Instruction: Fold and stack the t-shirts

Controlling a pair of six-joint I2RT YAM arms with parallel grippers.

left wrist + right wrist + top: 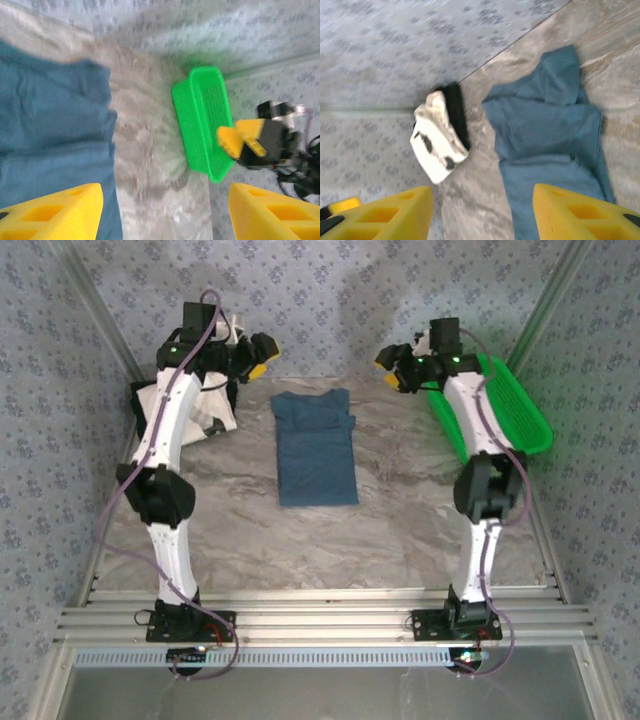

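Note:
I keep moving my left gripper, as the teal-blue t-shirt's long sides are straight and its near edge [318,504] is free, to that edge's closest corner [282,503] and close it there.
The dark teal-blue t-shirt [316,446] lies folded into a long rectangle in the middle of the table; it also shows in the wrist views [50,115] [550,150]. The white t-shirt [208,408] with black-grey print is at the far left, partly hidden behind my left arm, and lies folded fairly flat on top of a black cloth [437,137] near the wall. My left gripper [262,356] hovers above the shirt's far left, open [165,215] and empty. My right gripper [388,364] hangs at the far right, likewise open [482,215] with bare table between its fingers.
A green plastic basket [505,405] leans at the table's far right edge, close behind my right arm [202,120]. Patterned walls close in the table at the back and both sides. Bare marbled tabletop [400,520] stretches in front of the teal shirt.

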